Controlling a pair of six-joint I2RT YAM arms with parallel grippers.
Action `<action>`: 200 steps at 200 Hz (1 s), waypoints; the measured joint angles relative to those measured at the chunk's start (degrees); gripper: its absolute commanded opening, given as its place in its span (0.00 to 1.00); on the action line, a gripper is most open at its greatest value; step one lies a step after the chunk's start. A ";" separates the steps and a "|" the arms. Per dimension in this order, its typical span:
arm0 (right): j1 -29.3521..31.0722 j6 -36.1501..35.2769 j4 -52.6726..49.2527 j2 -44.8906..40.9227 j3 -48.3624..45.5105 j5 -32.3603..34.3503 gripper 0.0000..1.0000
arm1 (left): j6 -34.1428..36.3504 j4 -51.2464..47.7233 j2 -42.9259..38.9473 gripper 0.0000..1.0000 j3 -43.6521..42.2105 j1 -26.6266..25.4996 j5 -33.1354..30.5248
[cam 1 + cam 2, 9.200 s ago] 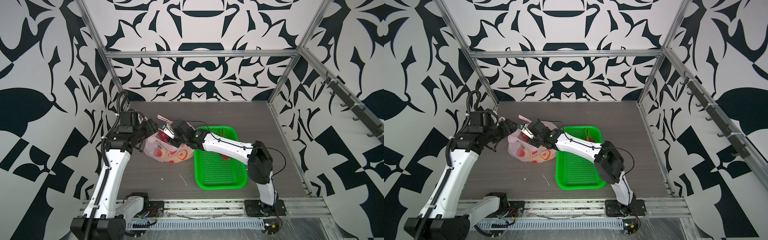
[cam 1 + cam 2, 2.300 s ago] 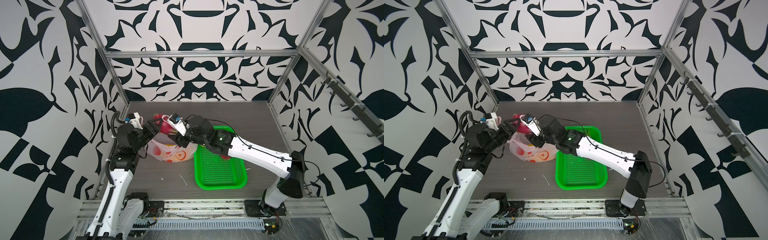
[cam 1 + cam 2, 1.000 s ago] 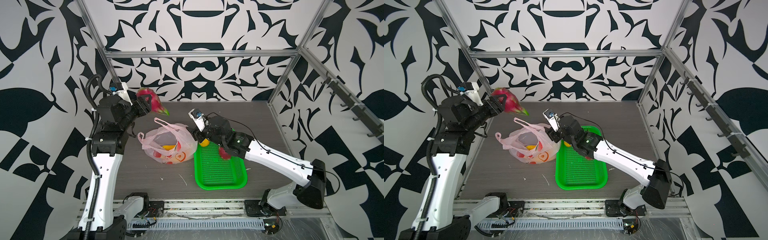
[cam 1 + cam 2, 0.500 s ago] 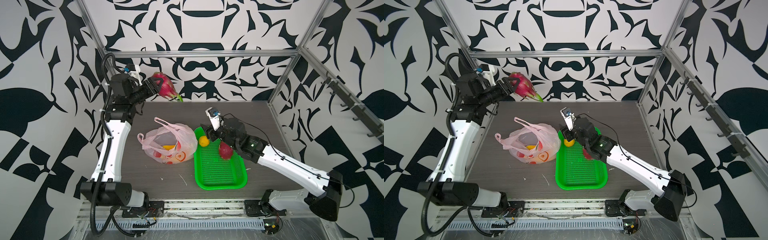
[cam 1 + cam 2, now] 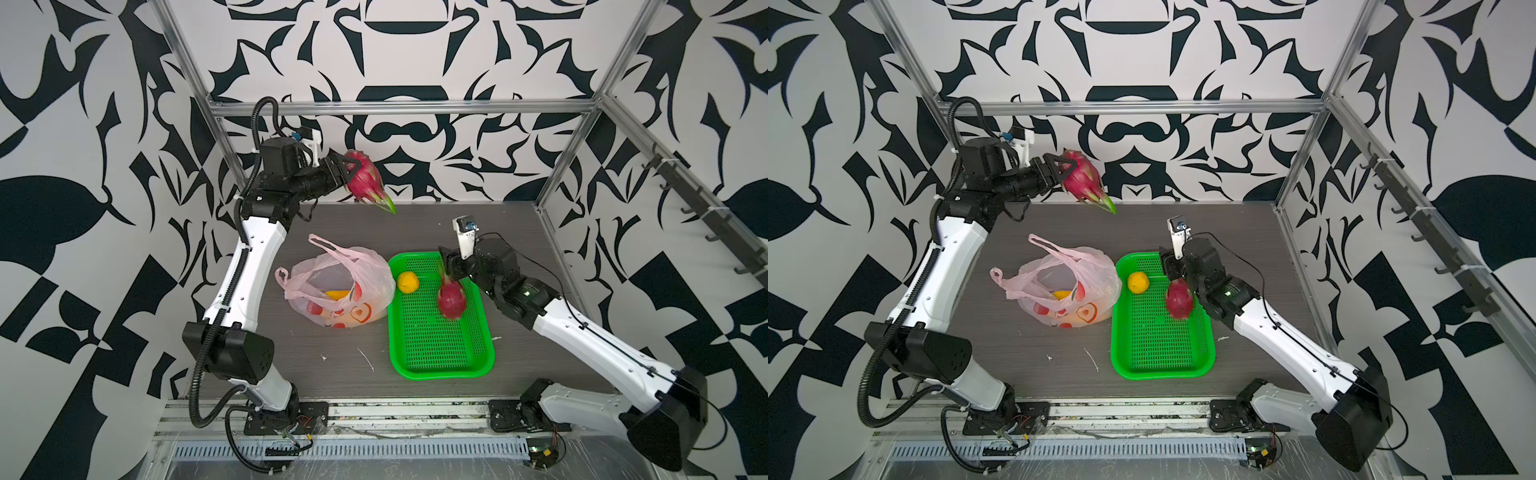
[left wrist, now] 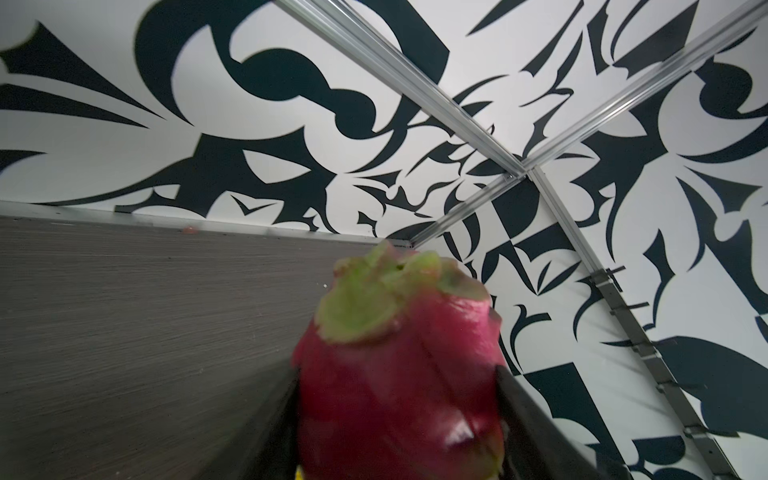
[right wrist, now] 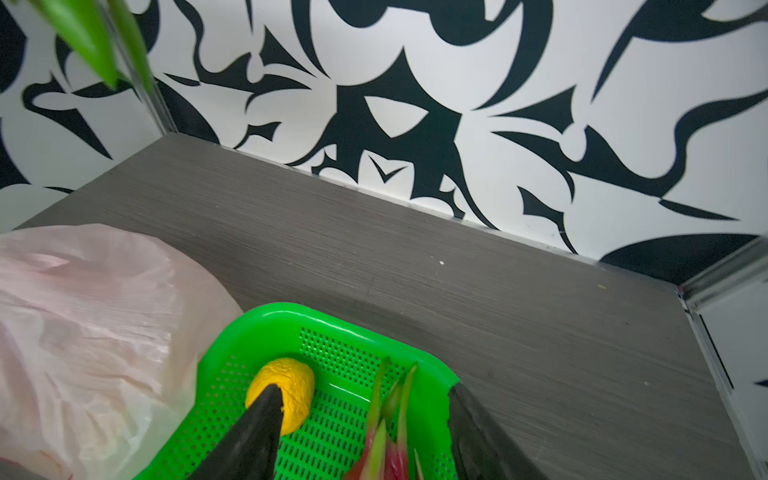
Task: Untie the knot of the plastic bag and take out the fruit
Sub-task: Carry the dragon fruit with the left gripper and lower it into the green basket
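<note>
The held dragon fruit [image 5: 368, 177] is clear of the bag and the green basket has room to the left of the other dragon fruit, so my left gripper next goes down to that free spot [image 5: 424, 324] and lets go.
The pale-pink plastic bag [image 5: 365, 270] [image 5: 1092, 266] [image 7: 83, 311] sits on the table with its mouth open and its handles loose; no knot shows. A yellow fruit [image 5: 336, 295] lies inside it. My left gripper [image 5: 349, 170] [image 5: 1068, 172] [image 6: 397, 370] is shut on a magenta dragon fruit [image 5: 368, 180] [image 5: 1084, 178], high up near the back wall. My right gripper [image 5: 446, 266] [image 5: 1169, 266] [image 7: 361, 390] hangs open and empty over the green basket [image 5: 440, 374] [image 7: 291, 316]. In the basket lie a second dragon fruit [image 5: 451, 300] [image 7: 386, 453] and a round yellow fruit [image 5: 407, 282] [image 7: 291, 382].
The basket's left rim touches the bag. Small white scraps [image 5: 368, 359] lie on the dark table in front of the bag. Aluminium frame posts stand at the back corners, and a rail of hooks [image 5: 706, 216] runs along the right wall.
My left arm has carried the dragon fruit higher and rightward along the back wall. My right gripper has moved right across the basket, away from the round yellow fruit, which has stayed put.
</note>
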 measured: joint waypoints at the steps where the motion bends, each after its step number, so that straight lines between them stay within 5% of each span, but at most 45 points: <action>1: -0.15 0.04 0.00 -0.04 -0.15 -0.02 0.66 | 0.02 -0.11 0.04 0.51 0.07 -0.07 0.00; 82: -7.58 1.97 -1.53 -3.45 -4.31 -1.55 0.66 | 2.56 -9.38 5.70 0.51 2.97 -8.57 0.22; 200: -10.84 2.05 -1.95 -5.20 -7.67 -2.27 0.66 | 3.37 -25.14 18.60 0.49 5.18 -23.80 -2.47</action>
